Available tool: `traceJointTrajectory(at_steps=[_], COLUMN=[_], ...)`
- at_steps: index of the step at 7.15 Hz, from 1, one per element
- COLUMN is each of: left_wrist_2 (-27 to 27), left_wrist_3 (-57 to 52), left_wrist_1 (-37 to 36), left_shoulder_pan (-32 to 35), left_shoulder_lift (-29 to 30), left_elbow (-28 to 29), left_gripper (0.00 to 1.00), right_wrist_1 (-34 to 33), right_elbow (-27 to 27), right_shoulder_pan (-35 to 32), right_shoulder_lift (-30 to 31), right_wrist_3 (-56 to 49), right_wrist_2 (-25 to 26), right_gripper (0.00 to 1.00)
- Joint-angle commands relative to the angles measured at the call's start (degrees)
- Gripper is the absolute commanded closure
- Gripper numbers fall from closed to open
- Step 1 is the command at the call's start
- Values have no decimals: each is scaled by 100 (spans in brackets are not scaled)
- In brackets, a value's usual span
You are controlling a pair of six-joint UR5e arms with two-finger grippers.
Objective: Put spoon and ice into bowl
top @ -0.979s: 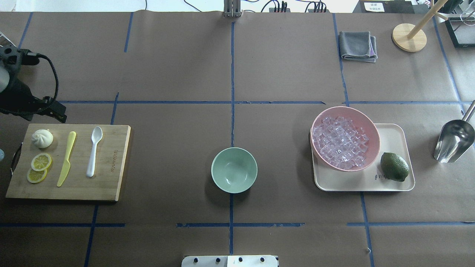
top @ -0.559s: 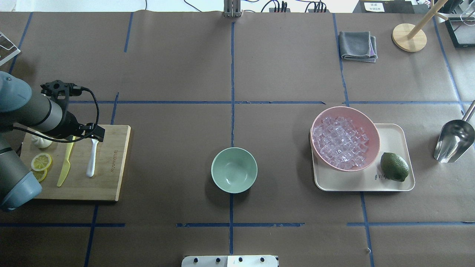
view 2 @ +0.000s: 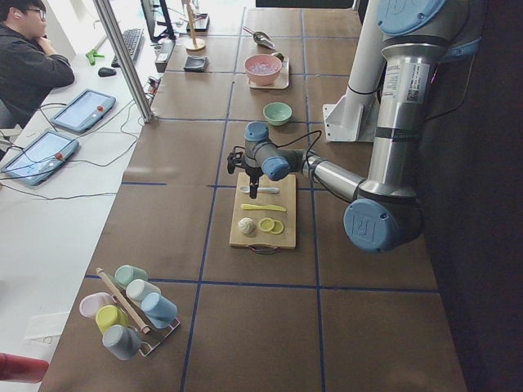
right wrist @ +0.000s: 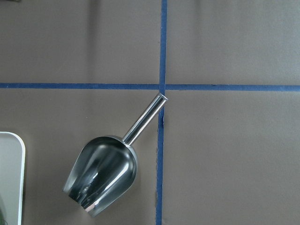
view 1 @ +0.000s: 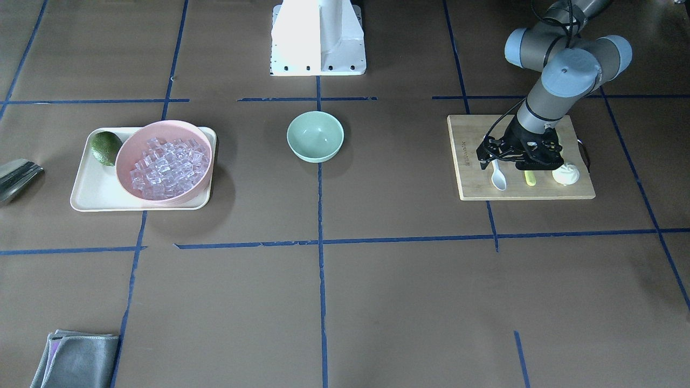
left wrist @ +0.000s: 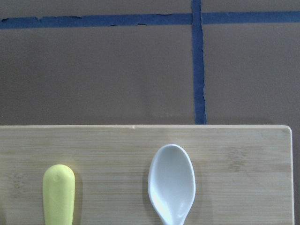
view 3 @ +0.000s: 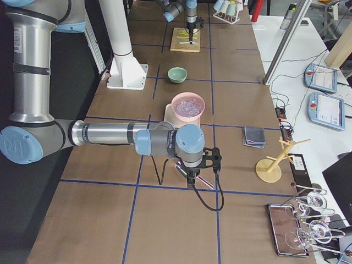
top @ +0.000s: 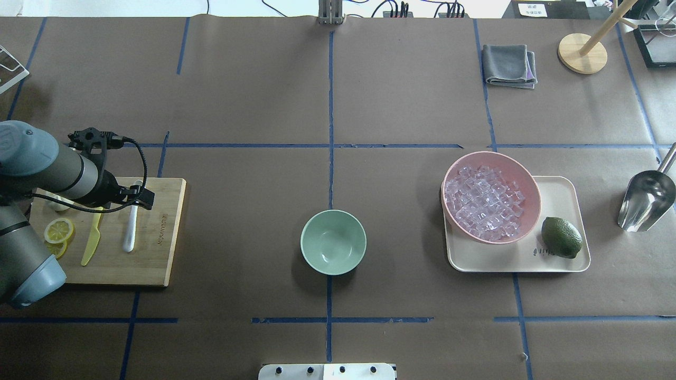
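Observation:
My gripper is going to lower the white spoon (view 1: 498, 180) into the mint-green bowl (view 1: 315, 136). The bowl is small and deep, so the spoon will lean with its handle past the bowl's rim.
The white spoon (top: 129, 232) lies on a wooden cutting board (top: 153, 248) at the left; its head also shows in the front view (view 1: 498, 179) and in the left wrist view (left wrist: 171, 180). My left gripper (top: 138, 199) hangs just over the spoon's upper handle (view 1: 515, 160), jaws spread open and empty. The mint-green bowl (top: 333, 241) stands empty at the table's middle (view 1: 315, 136). Several ice cubes (top: 483, 200) fill a pink bowl (top: 496, 155) at the right. My right gripper shows only in the right side view (view 3: 190, 175); I cannot tell its state.
A yellow-green knife (top: 91, 243), lemon slices (top: 58, 230) and a white bun (view 1: 566, 173) share the board. The pink bowl and a lime (top: 561, 237) sit on a cream tray (top: 560, 195). A steel scoop (top: 645, 200) lies right of it. A grey cloth (top: 509, 65) lies at the far right.
My left arm has swung in from the table's left edge over the cutting board, and the gripper now sits above the spoon. Nothing else has moved.

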State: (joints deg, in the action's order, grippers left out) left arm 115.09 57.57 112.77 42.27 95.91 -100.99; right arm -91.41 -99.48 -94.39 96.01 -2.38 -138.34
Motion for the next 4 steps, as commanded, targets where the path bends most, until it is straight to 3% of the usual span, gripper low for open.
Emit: traceJointTrajectory(at_steps=[1, 4], left_wrist_2=[-4, 22], left_wrist_3=[70, 105], left_wrist_1=[17, 8], left_shoulder_pan=[-43, -114], left_shoulder_lift=[-2, 7], left_elbow=[9, 9], left_gripper=[11, 28], right_wrist_1=[-9, 0], right_elbow=[-10, 25], right_shoulder_pan=[0, 0], right_shoulder_lift=[-12, -13], right_wrist_3=[0, 0], right_wrist_2=[-61, -106], right_gripper=[0, 0])
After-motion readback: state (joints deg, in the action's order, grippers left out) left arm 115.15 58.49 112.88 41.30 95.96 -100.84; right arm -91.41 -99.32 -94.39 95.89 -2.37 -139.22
